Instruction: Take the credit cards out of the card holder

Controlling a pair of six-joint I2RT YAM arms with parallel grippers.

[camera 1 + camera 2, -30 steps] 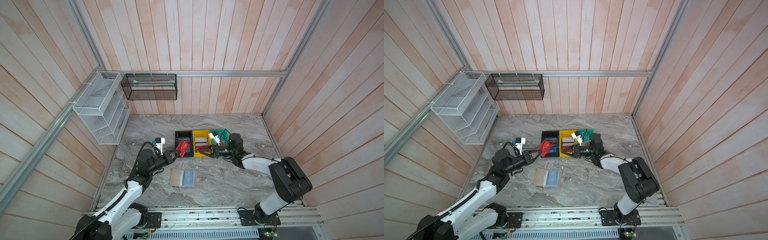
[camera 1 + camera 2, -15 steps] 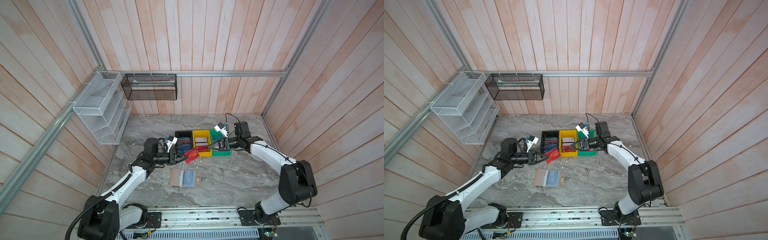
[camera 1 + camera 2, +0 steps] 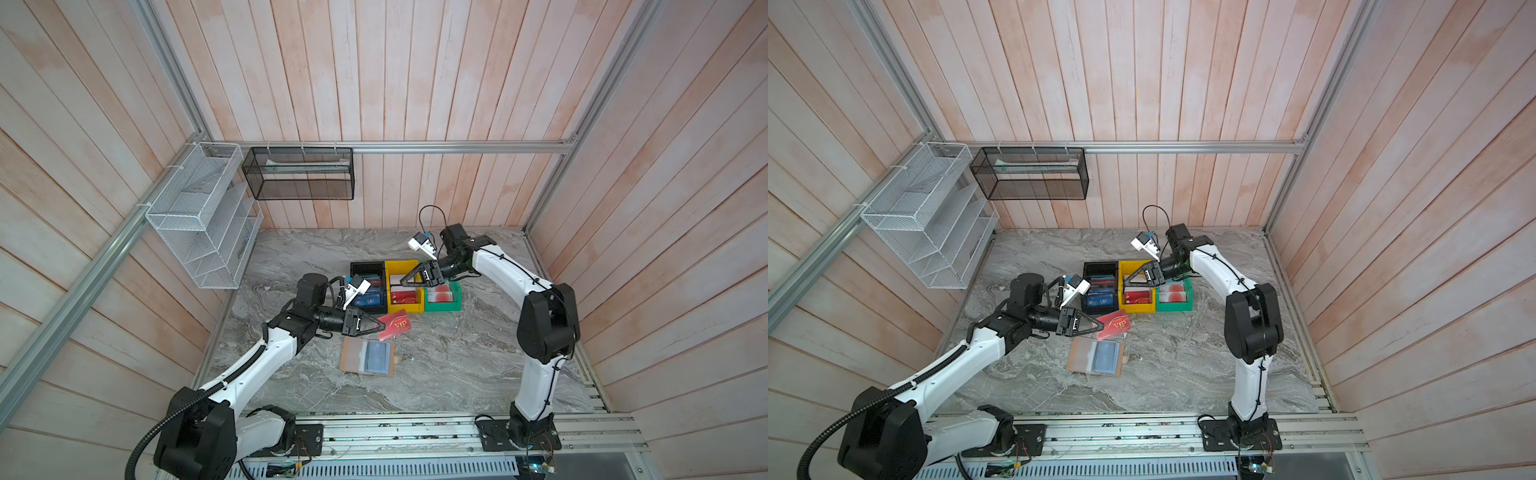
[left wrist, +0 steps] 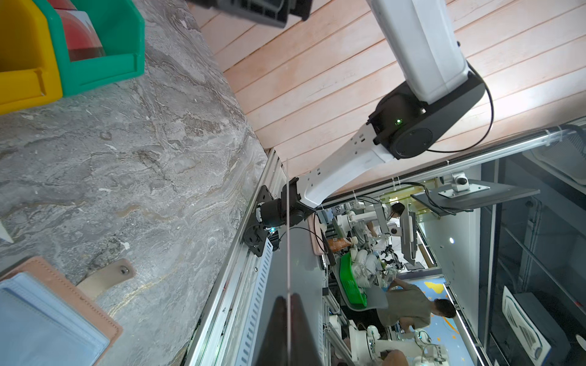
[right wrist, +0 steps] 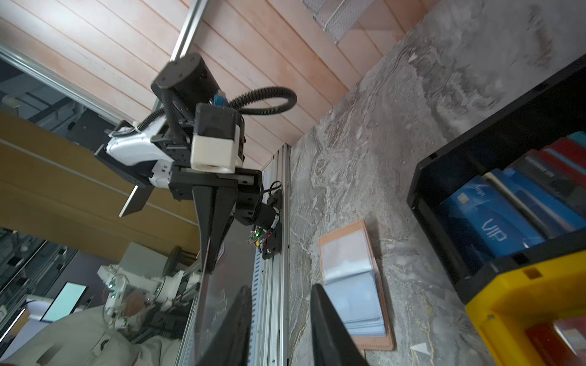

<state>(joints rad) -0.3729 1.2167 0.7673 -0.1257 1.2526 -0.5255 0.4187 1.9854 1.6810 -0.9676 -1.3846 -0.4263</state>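
Note:
The red card (image 3: 394,325) is in my left gripper, short of the yellow bin, so next my right gripper takes the card's free edge (image 3: 404,316) and brings the card there.
The tan card holder (image 3: 353,353) (image 3: 1080,353) lies open on the marble, a bluish sleeve page (image 3: 378,356) facing up. My left gripper (image 3: 380,324) (image 3: 1100,322) is shut on a red "VIP" credit card (image 3: 397,326) (image 3: 1116,324), held in the air just behind the holder. In the left wrist view the card (image 4: 288,221) shows edge-on between the shut fingers, and the holder's corner (image 4: 63,285) lies off to the side. My right gripper (image 3: 409,279) (image 3: 1131,279) hovers open and empty over the yellow bin. The right wrist view shows its gripper (image 5: 282,317) open, with the holder (image 5: 352,279) beyond it.
Three bins stand in a row behind the holder: black (image 3: 365,264) with blue "VIP" cards (image 3: 368,298), yellow (image 3: 405,308) with red cards, green (image 3: 442,306) with white red-circle cards. A white wire rack (image 3: 199,216) and a black mesh basket (image 3: 299,174) hang on the walls.
My left gripper carried the red card from beside the black bin forward to just behind the holder. The right arm lifted and drew back over the bins, its jaws parting a little.

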